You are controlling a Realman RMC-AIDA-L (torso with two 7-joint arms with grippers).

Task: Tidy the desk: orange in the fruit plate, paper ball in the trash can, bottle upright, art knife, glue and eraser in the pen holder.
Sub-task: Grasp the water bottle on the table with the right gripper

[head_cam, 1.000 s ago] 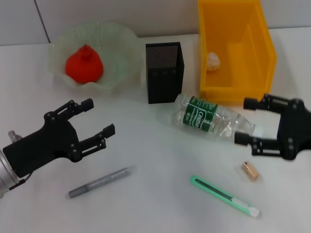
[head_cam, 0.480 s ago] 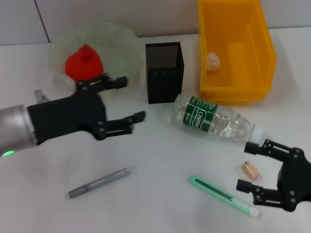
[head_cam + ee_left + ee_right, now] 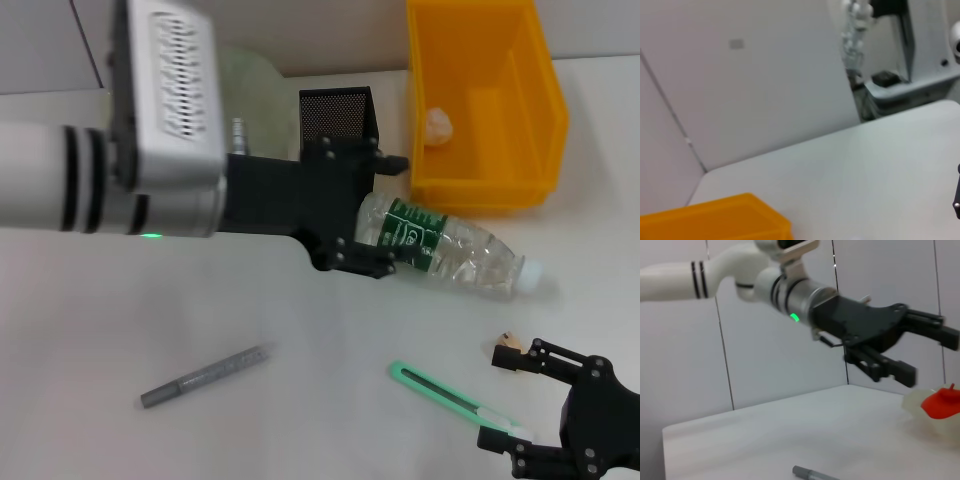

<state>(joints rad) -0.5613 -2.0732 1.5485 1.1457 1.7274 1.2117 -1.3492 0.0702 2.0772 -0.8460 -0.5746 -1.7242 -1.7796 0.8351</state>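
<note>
The bottle's cap end points away from my left gripper at its base, so my left gripper should back off and my right gripper take the cap.
The clear bottle with a green label lies on its side at mid-table. My left gripper is open over the bottle's base end, one finger on each side. It also appears in the right wrist view as the left gripper. My right gripper is open at the front right, over the green art knife and beside the small tan eraser. The grey glue stick lies front left. The paper ball sits in the yellow trash can. The orange rests in the fruit plate.
The black mesh pen holder stands just behind my left gripper, partly covered by it. My left arm hides most of the fruit plate in the head view. The trash can's corner shows in the left wrist view.
My left arm swung right from the fruit plate to the bottle's base end. My right gripper pulled back toward the front right corner, away from the bottle's cap.
</note>
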